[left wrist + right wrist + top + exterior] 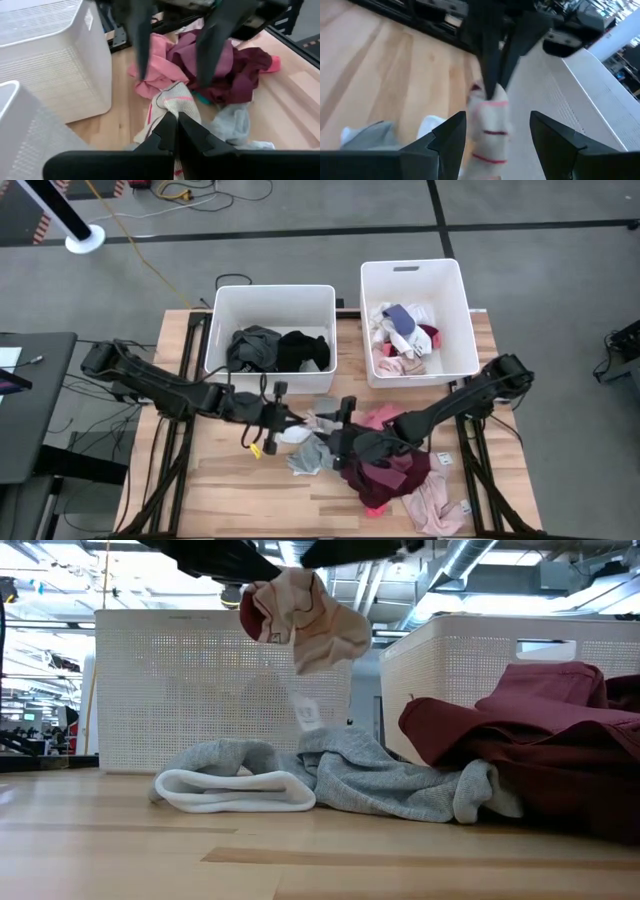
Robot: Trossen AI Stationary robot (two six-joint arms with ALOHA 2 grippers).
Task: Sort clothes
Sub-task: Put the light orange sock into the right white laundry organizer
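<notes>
My left gripper is holding the cream sock far from the bin of light clothes [408, 340], so my right gripper should take the sock [328, 632] and bring it to the bin.
My left gripper [176, 117] is shut on a cream sock with pink stripes [300, 615], held above the table in front of the left white bin. My right gripper [497, 125] is open and faces the left one. Its fingers stand on either side of the sock's hanging part, and I see no touch. In the high view the two grippers meet near the table's middle, left [287, 420] and right [345, 438]. Under them, grey garments [380, 775] and a white sock [235, 790] lie on the table, with a maroon garment [540, 740] beside them. My left gripper pinches the cream sock between its two shut fingers, at the sock's bunched upper part [172, 102]. The fingers come from the table's left, slanting down. The sock hangs slack below the fingertips [310, 630], clear of the table and of the clothes under it.
The left bin [270, 300] holds dark clothes and the right bin [415, 275] holds light and pink ones. A pile of maroon [390, 470] and pink [435, 510] garments lies at the table's near right. Bare wood shows at the near left [220, 500].
</notes>
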